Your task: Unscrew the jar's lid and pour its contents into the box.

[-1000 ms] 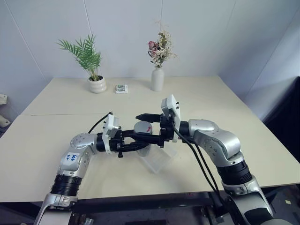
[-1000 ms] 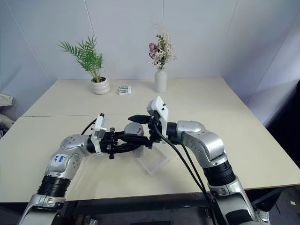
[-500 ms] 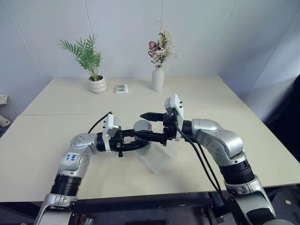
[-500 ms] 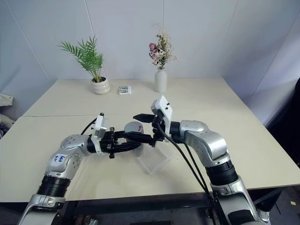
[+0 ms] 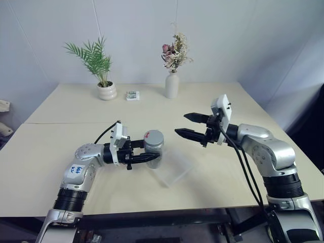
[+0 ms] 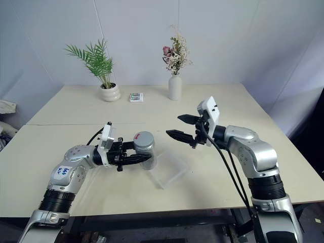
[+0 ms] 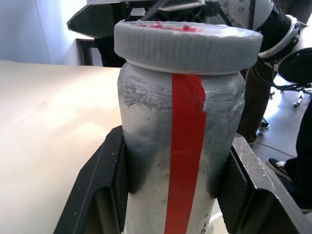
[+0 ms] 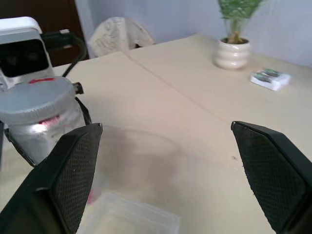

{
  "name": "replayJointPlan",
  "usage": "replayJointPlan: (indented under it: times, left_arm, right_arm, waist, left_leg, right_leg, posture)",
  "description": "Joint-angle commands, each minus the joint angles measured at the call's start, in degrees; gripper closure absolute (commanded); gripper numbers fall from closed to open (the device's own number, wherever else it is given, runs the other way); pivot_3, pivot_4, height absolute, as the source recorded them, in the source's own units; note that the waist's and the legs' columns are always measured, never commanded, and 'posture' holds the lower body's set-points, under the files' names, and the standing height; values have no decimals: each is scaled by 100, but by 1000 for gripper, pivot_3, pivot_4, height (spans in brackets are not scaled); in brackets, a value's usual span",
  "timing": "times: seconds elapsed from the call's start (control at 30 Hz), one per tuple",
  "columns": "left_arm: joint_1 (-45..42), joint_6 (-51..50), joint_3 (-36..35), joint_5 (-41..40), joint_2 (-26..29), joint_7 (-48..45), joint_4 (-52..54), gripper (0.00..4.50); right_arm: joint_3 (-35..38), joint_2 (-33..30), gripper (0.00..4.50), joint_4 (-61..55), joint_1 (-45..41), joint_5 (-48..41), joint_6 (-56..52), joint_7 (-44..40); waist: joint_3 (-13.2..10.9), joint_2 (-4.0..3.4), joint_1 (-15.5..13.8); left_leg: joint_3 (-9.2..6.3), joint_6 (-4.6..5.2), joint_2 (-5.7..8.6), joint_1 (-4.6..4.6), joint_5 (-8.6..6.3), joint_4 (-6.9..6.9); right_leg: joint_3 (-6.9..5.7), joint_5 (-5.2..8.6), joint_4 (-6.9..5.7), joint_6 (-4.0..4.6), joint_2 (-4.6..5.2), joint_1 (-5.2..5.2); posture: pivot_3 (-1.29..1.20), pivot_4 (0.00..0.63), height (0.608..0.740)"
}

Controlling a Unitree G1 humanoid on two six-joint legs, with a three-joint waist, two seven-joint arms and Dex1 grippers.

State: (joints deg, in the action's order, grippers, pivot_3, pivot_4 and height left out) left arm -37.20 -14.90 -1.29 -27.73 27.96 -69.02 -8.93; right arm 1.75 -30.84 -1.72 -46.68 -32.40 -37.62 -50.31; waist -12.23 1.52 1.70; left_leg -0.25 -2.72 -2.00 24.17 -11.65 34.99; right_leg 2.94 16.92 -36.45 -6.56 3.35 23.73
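Note:
I am going to unscrew the grey lid [image 5: 154,136], and its deep ribbed rim [image 8: 44,114] wraps over the jar's top. The lid should come off whole and uncover an open neck.
My left gripper [image 5: 152,158] is shut on the jar [image 5: 153,148], holding it upright just above the table. The jar [image 7: 180,146] is silver, with a red stripe down its side. Its grey lid [image 7: 187,45] sits on top, with a red mark on it. The contents are hidden inside. My right gripper [image 5: 180,124] hangs open and empty to the right of the jar, at lid height and well apart from it, pointing towards it. The clear plastic box [image 5: 174,172] lies on the table below and just right of the jar.
At the table's far side stand a white pot with a green plant [image 5: 106,91], a small patterned packet [image 5: 132,95] and a white vase of dried flowers [image 5: 171,85]. The table's front edge [image 5: 167,206] runs just below the box.
My right gripper, which stood with its open fingers around the lid, has drawn away to the right and stays open. The jar stays in my left gripper with its lid on.

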Motion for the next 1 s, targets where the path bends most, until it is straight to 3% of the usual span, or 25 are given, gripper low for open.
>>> replayJointPlan:
  times: [0.03,0.2,0.47,0.6,1.0]
  left_arm:
    - [4,65,-50,-105,7,-58,225,2553]
    - [19,60,-64,-104,3,-56,237,2553]
    - [36,64,-70,-96,-7,-47,220,2553]
    - [15,72,-53,-85,-36,-39,199,2553]
    - [-20,-2,-29,-101,-56,-21,242,2553]
  right_arm:
    - [324,-120,41,-92,44,-182,-58,-3]
    - [433,-259,41,-113,148,-232,-172,-51]
    - [414,152,41,-722,-86,-868,-691,159]
    - [-28,554,41,-1073,-228,-896,-852,351]
    - [-928,824,41,-952,-568,-312,-585,219]
  waist:
    - [0,0,32]
    - [0,0,6]
    - [0,0,20]
    - [0,0,16]
    - [0,0,10]
  left_leg:
    - [5,2,-1,-2,-1,0]
    - [7,3,-1,-1,-2,2]
    - [10,4,-2,-2,-3,1]
    - [10,4,-2,-2,-3,3]
    - [10,7,-1,0,-4,2]
  right_leg:
    - [6,0,0,0,-1,0]
    - [8,-1,0,-2,-2,1]
    - [14,-3,0,-6,-3,2]
    - [15,-3,0,-6,-3,1]
    - [14,-3,2,-6,-1,2]
  posture:
    - [0,150,740]
    - [0,150,740]
    - [0,150,740]
    - [0,150,740]
    - [0,150,740]
